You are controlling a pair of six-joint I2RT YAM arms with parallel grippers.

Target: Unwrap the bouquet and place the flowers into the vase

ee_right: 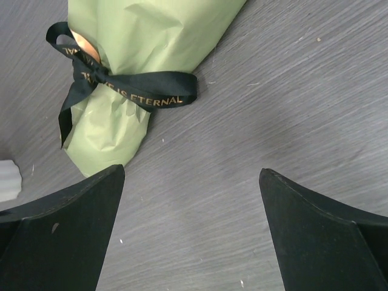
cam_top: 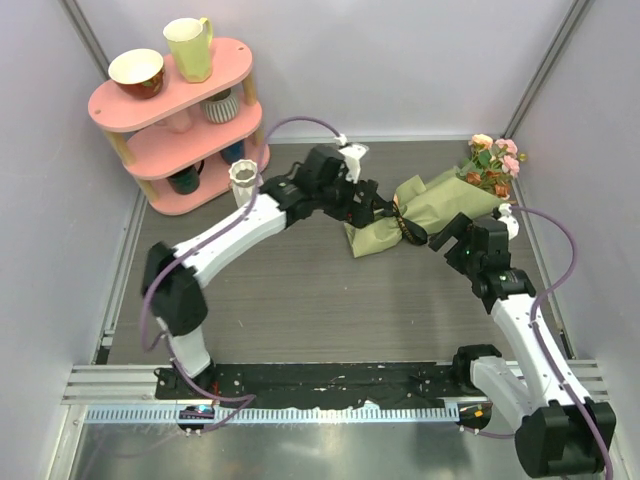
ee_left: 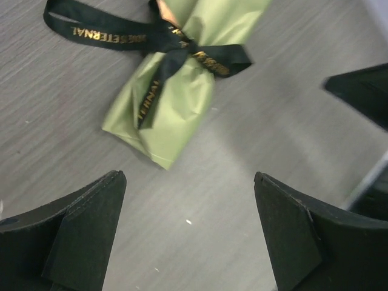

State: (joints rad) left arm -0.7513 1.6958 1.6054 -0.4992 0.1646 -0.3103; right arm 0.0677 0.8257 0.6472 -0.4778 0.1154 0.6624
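Note:
Next, I turn the bouquet straighter, since it slants with its flowers [cam_top: 492, 164] toward the back corner, before my right gripper takes hold of an end of the ribbon.
The bouquet [cam_top: 420, 205] lies on the table in olive-green paper, its pink, peach and rust flowers [cam_top: 495, 163] pointing to the back right. A black ribbon [ee_left: 176, 51] with gold lettering is tied round its lower end [ee_right: 130, 91]. My left gripper [cam_top: 385, 212] hovers open at the bouquet's wrapped end [ee_left: 189, 182], apart from the paper, nothing between its fingers. My right gripper [cam_top: 445, 233] stands open on the other side of that end [ee_right: 192, 173], also empty. The white ribbed vase [cam_top: 243, 182] stands upright at the back left; its edge shows in the right wrist view [ee_right: 8, 180].
A pink three-tier shelf [cam_top: 165, 150] stands at the back left beside the vase, carrying a yellow-green mug [cam_top: 190, 48], a bowl [cam_top: 137, 72], a striped cup [cam_top: 220, 105] and other cups. Walls close in on both sides. Part of the right arm [ee_left: 364, 91] shows in the left wrist view.

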